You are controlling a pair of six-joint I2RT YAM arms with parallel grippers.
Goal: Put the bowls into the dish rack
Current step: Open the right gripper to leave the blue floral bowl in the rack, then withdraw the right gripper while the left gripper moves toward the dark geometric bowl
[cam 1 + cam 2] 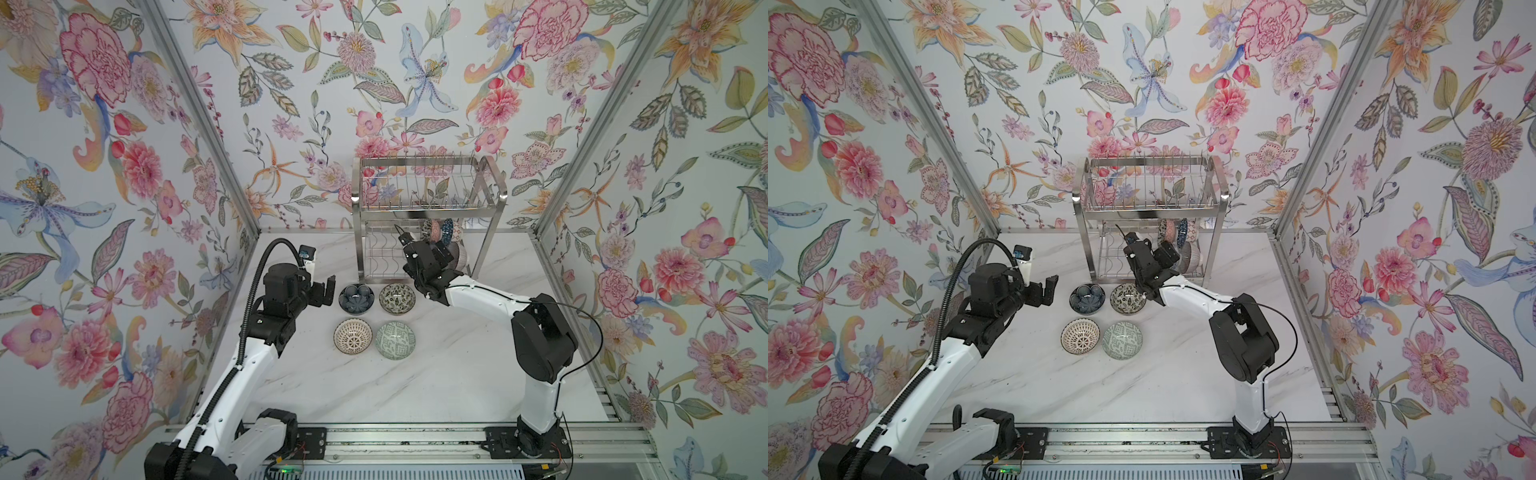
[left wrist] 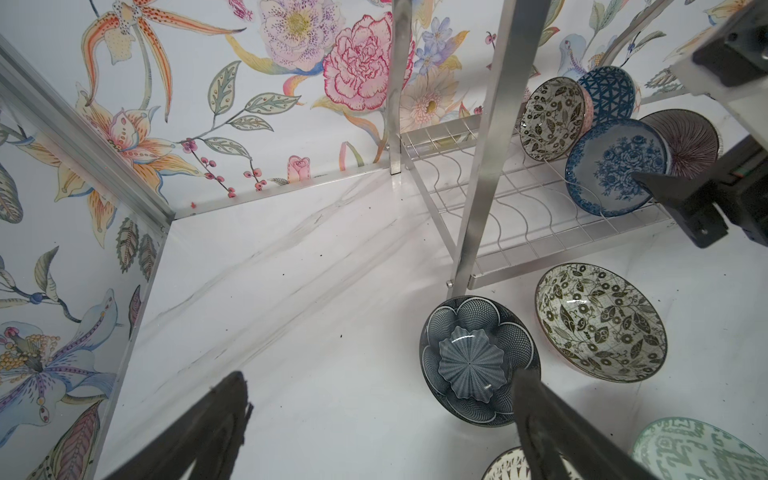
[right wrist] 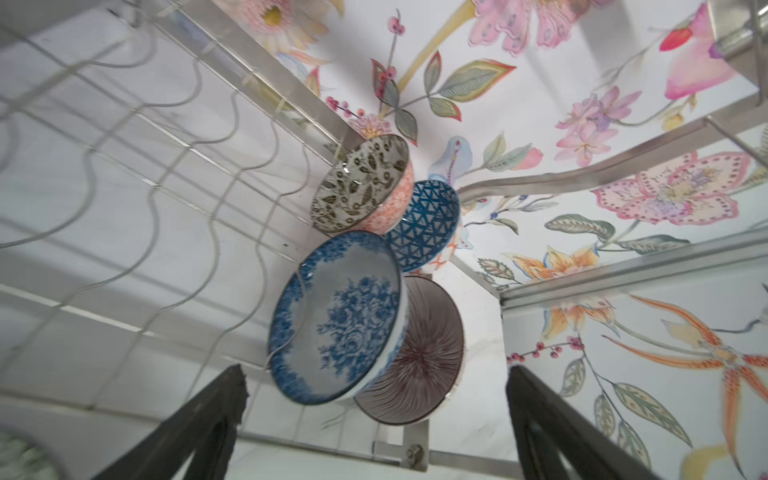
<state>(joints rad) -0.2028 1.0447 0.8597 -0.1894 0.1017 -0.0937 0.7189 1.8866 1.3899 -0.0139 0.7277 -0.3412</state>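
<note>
Open marble [image 1: 1064, 299] leads to the dark blue bowl's facing rim [image 1: 1071, 299], so the robot's left gripper should keep moving toward that rim and close once its fingers are on both sides of it.
The dish rack [image 1: 428, 208] stands at the back of the marble table. Several bowls lean on its lower tier at the right end. The blue floral bowl [image 3: 336, 320] is nearest, with a purple-lined bowl [image 3: 419, 365] behind it. A leaf bowl [image 3: 361, 183] and a blue triangle bowl [image 3: 424, 224] are deeper in. My right gripper [image 1: 419, 241] hangs open just in front of them, holding nothing. Several more bowls lie on the table, among them a dark blue bowl [image 1: 356, 299] and a green one [image 1: 395, 339]. Left of these, my left gripper [image 1: 325, 291] is open and empty.
Flowered walls with aluminium posts [image 1: 199, 120] close in the table on three sides. A metal rail [image 1: 407, 440] runs along the front edge. The rack's upper tier [image 1: 424, 183] holds only upright wires. A rack leg [image 2: 482, 166] stands near the dark blue bowl.
</note>
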